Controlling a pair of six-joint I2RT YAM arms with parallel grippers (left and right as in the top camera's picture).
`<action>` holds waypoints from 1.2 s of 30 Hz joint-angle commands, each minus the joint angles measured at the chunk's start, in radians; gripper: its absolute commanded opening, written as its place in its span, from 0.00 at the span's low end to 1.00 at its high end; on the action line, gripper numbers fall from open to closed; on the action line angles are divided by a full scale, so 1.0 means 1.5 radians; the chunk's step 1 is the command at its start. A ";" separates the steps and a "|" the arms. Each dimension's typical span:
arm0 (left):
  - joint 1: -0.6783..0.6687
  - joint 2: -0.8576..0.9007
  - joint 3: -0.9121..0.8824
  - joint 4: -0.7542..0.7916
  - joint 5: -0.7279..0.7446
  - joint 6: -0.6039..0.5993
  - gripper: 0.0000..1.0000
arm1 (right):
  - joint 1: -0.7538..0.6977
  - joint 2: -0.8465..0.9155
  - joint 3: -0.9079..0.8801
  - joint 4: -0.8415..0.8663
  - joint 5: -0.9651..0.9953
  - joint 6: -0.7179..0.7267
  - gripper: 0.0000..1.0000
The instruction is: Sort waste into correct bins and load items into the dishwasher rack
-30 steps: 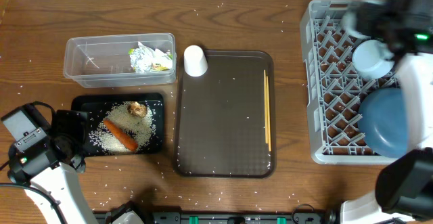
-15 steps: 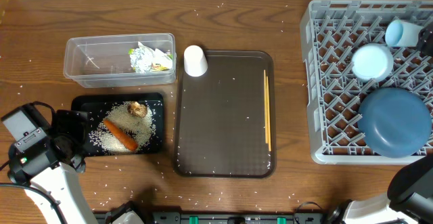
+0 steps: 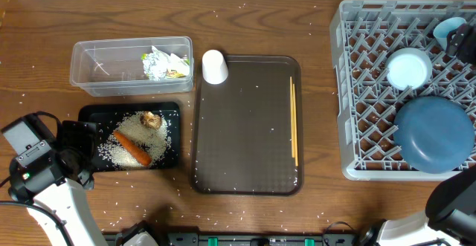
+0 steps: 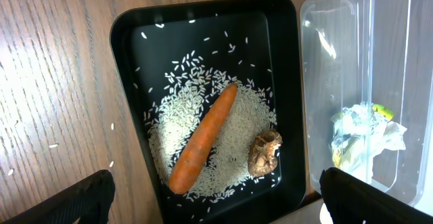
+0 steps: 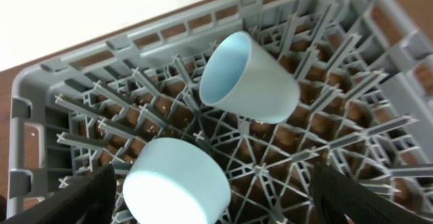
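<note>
My right gripper is moving toward the cup's rim and should keep going until its fingers close there, since the light-blue cup's opening is clear of the white bowl.
The orange carrot, the brown lump and the rice lie in the black tray. My left gripper hangs open above that tray's near end. The wrapper sits in the clear tub. In the grey rack are the blue plate, the white bowl upside down and the light-blue cup on its side. My right gripper is open beside the light-blue cup, holding nothing. A white cup stands by the brown tray, which holds the chopsticks.
Loose rice grains are scattered over the wooden table. The left arm's base fills the near left corner. The rack reaches the table's right edge, where the right arm shows only partly.
My right arm has pulled back to the right from over the rack, its jaws opening wider. The light-blue cup now lies free in the rack's far right corner. The left arm has not moved.
</note>
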 commanded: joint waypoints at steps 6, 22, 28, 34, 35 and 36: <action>0.002 -0.001 0.008 -0.002 -0.011 0.009 0.98 | 0.010 0.065 0.000 0.027 0.006 0.030 0.86; 0.002 -0.001 0.008 -0.002 -0.011 0.009 0.98 | 0.022 0.146 0.001 0.122 0.142 0.213 0.80; 0.002 -0.001 0.008 -0.002 -0.011 0.009 0.98 | 0.026 0.175 0.001 0.166 0.107 0.214 0.81; 0.002 -0.001 0.008 -0.002 -0.011 0.009 0.98 | 0.027 0.180 0.001 0.135 0.161 0.215 0.66; 0.002 -0.001 0.008 -0.002 -0.011 0.009 0.98 | 0.026 0.179 0.001 0.124 0.175 0.215 0.64; 0.002 -0.001 0.008 -0.002 -0.011 0.009 0.98 | 0.024 0.178 0.003 0.111 0.187 0.214 0.59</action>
